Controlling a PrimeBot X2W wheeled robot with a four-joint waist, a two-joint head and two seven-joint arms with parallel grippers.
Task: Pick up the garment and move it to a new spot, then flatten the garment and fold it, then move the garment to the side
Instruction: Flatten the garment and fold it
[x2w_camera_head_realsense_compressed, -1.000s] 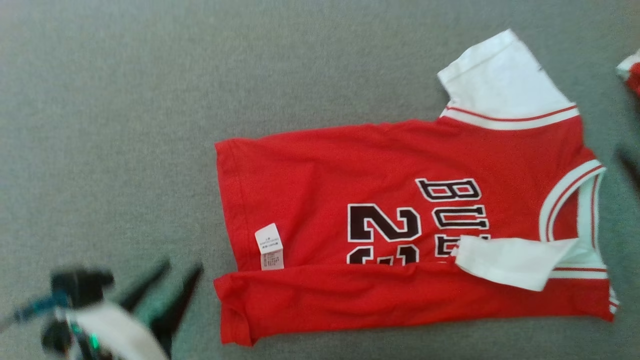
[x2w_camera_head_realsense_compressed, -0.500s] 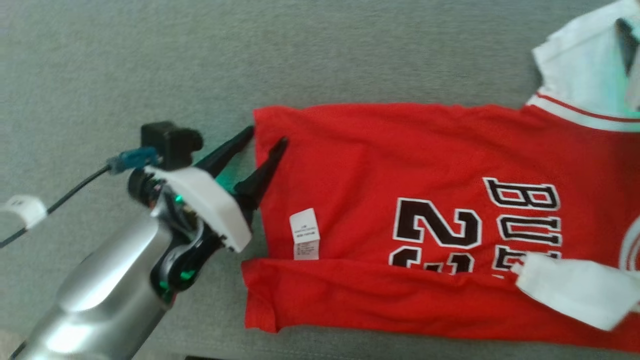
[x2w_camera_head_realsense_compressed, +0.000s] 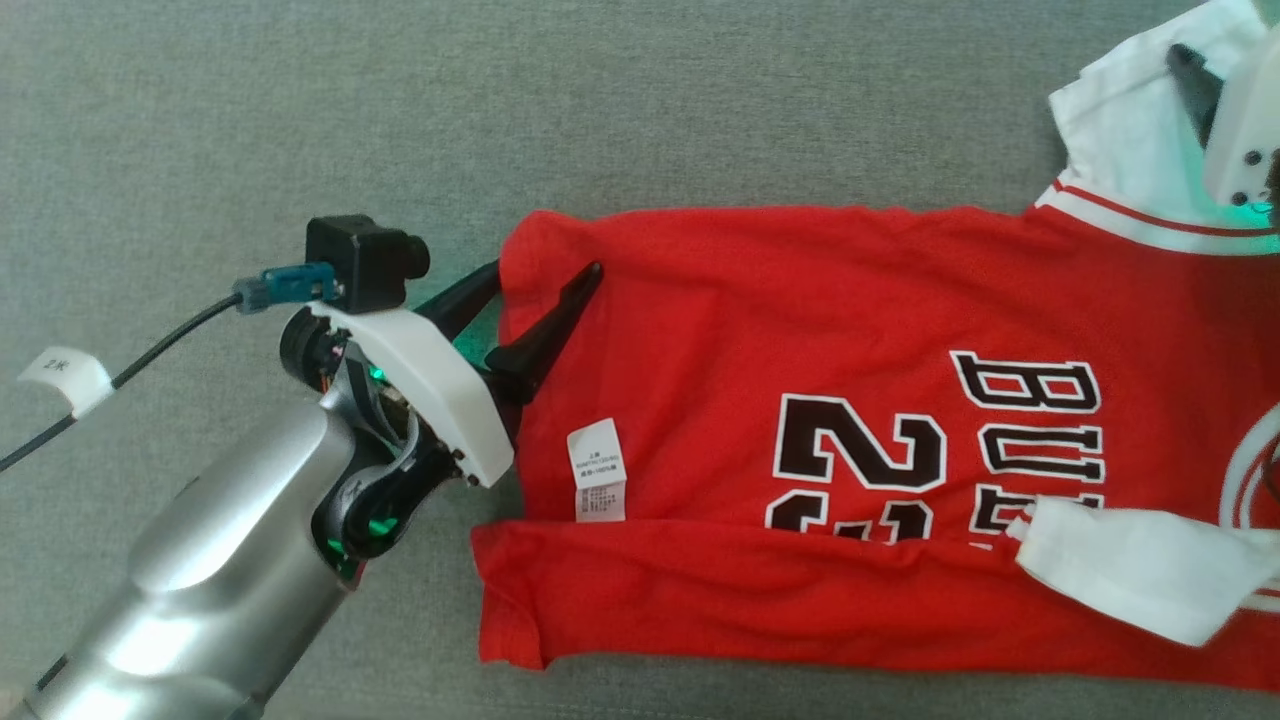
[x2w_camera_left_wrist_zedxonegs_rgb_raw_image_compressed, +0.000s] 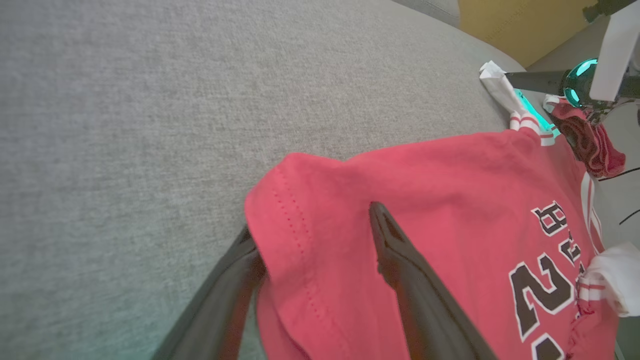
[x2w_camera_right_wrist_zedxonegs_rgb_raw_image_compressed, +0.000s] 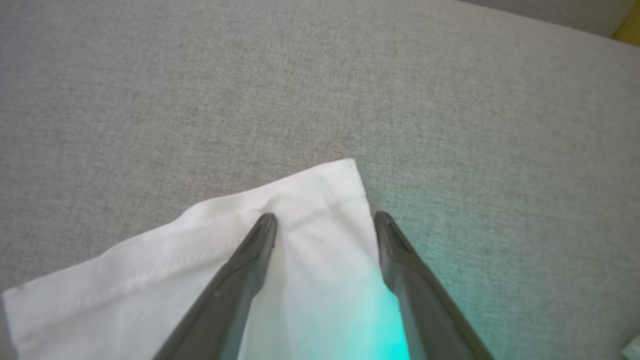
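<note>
The garment's folded near edge (x2w_camera_head_realsense_compressed: 744, 600) lies flat over some of the black lettering (x2w_camera_head_realsense_compressed: 849, 526), so that fold should stay put when I lift the far corner of the hem.
The garment (x2w_camera_head_realsense_compressed: 800, 330) is a red jersey with white sleeves and black lettering, lying flat on the grey cushion with its near edge folded over. My left gripper (x2w_camera_head_realsense_compressed: 545, 285) is open at the far hem corner. One finger lies on top of the red cloth and the other beside or under the corner (x2w_camera_left_wrist_zedxonegs_rgb_raw_image_compressed: 280, 210), so the corner sits between the jaws of the left gripper (x2w_camera_left_wrist_zedxonegs_rgb_raw_image_compressed: 312, 235). My right gripper (x2w_camera_head_realsense_compressed: 1195, 80) is at the far white sleeve (x2w_camera_head_realsense_compressed: 1120, 130). In the right wrist view the right gripper (x2w_camera_right_wrist_zedxonegs_rgb_raw_image_compressed: 325, 220) stands open, its fingers resting on the sleeve's end (x2w_camera_right_wrist_zedxonegs_rgb_raw_image_compressed: 320, 200).
The grey upholstered surface (x2w_camera_head_realsense_compressed: 300, 120) stretches away on the left and far side. A white care label (x2w_camera_head_realsense_compressed: 597, 470) sticks up from the jersey. A tagged cable (x2w_camera_head_realsense_compressed: 65, 378) trails from my left wrist. Another crumpled red cloth (x2w_camera_left_wrist_zedxonegs_rgb_raw_image_compressed: 590, 142) lies beyond the jersey's collar end.
The head camera has shifted. My left gripper moved from the lower left to the hem corner and slid forward, so the corner now sits between its fingers. The right gripper came in over the sleeve.
</note>
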